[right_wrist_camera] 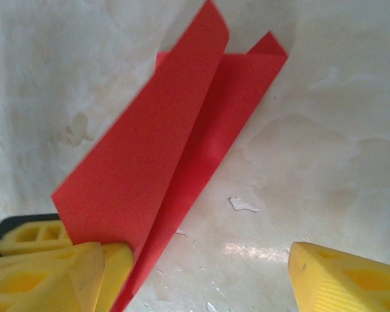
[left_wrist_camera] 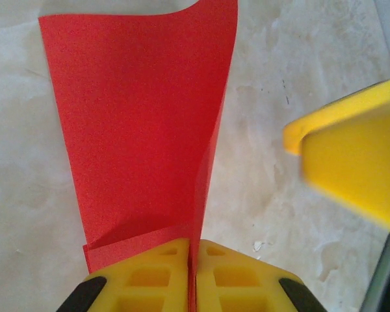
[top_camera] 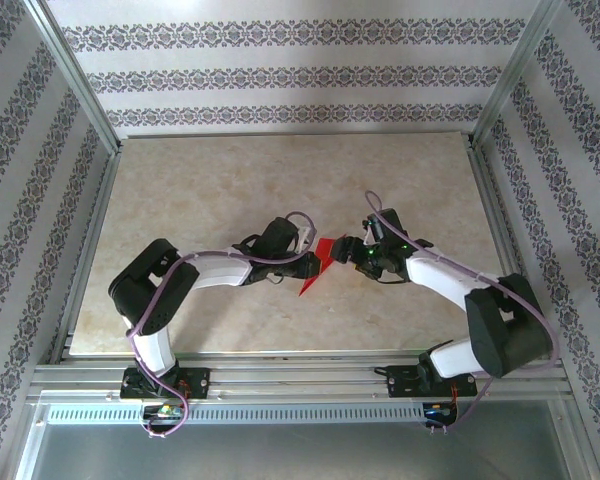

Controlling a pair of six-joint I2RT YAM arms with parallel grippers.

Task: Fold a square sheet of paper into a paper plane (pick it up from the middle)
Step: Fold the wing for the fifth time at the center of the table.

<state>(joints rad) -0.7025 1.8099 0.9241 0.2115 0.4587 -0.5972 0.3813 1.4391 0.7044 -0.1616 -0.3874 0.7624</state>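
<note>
The paper's upright layer (left_wrist_camera: 207, 162) is standing free past my left gripper, so next my right gripper braces that layer's side (left_wrist_camera: 221, 114) before my left gripper opens and regrips.
The red sheet of paper (top_camera: 320, 264) is folded lengthwise into a narrow two-layer shape near the table's middle. My left gripper (top_camera: 308, 264) is shut on it near the middle of its length. In the left wrist view the yellow fingers (left_wrist_camera: 162, 279) pinch the upright fold (left_wrist_camera: 136, 130) between them, and one layer stands up on edge. My right gripper (top_camera: 351, 250) stands open just right of the paper. In the right wrist view its jaws (right_wrist_camera: 208, 266) are spread wide and the left finger (right_wrist_camera: 84, 276) sits beside the paper (right_wrist_camera: 175, 149), gripping nothing. One of its fingers (left_wrist_camera: 351, 156) shows blurred in the left wrist view.
The marble tabletop (top_camera: 230, 180) is bordered by a metal frame (top_camera: 300, 378) along the near edge and by patterned walls on three sides. A small white chip (right_wrist_camera: 244, 205) lies on the surface by the paper.
</note>
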